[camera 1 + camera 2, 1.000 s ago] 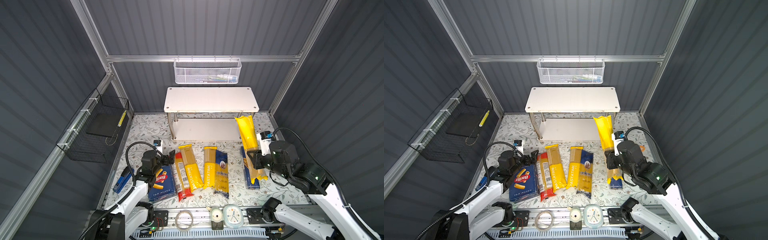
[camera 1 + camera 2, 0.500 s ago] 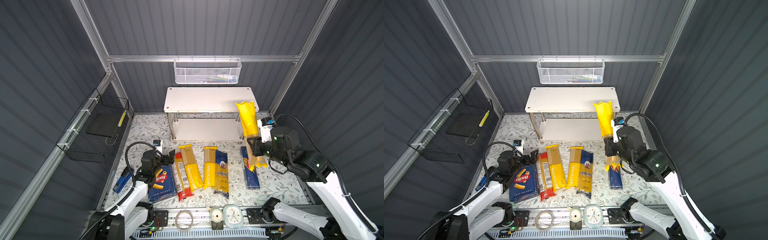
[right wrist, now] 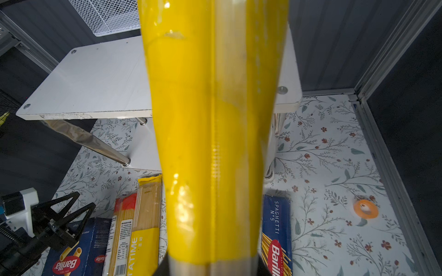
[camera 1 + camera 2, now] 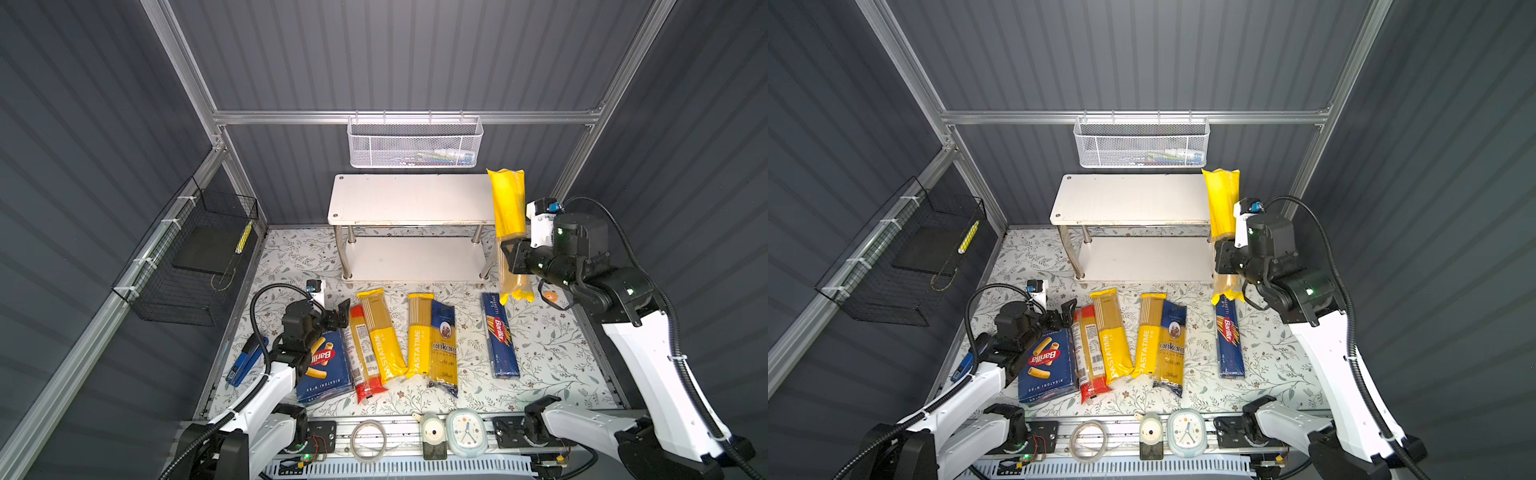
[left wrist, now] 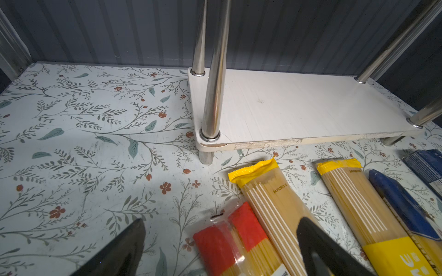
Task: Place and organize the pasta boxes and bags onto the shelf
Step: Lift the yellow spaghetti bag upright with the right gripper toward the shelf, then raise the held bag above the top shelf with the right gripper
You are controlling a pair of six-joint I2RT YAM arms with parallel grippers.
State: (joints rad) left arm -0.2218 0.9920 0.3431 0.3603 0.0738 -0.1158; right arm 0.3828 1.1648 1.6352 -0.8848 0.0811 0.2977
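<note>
My right gripper should raise the yellow spaghetti bag (image 4: 508, 201) further next, as it's still held upright by the top board's empty right end (image 4: 477, 200), and then lay it down there.
My right gripper (image 4: 513, 259) is shut on a long yellow spaghetti bag (image 4: 506, 208) (image 3: 210, 119), holding it upright in the air at the right end of the white two-tier shelf (image 4: 411, 199). The bag's top end reaches above the top board. On the floral table lie the wide rigatoni box (image 4: 324, 368), a red-ended bag (image 4: 363, 353), two PASTATIME bags (image 4: 382, 336), the blue ankara bag (image 4: 444, 340) and the narrow spaghetti box (image 4: 500, 336). My left gripper (image 5: 222, 221) stands open just above the table by the red-ended bag's far end, holding nothing.
A white mesh basket (image 4: 413, 143) hangs on the back wall above the shelf. A black wire basket (image 4: 199, 257) is on the left wall. A blue tool (image 4: 245, 361) lies at the table's left edge and an orange ring (image 3: 365, 209) at the right. A clock (image 4: 465, 428) sits on the front rail.
My right gripper has lifted the yellow bag off the spaghetti box and carried it back toward the shelf's right end. The left arm has stayed still.
</note>
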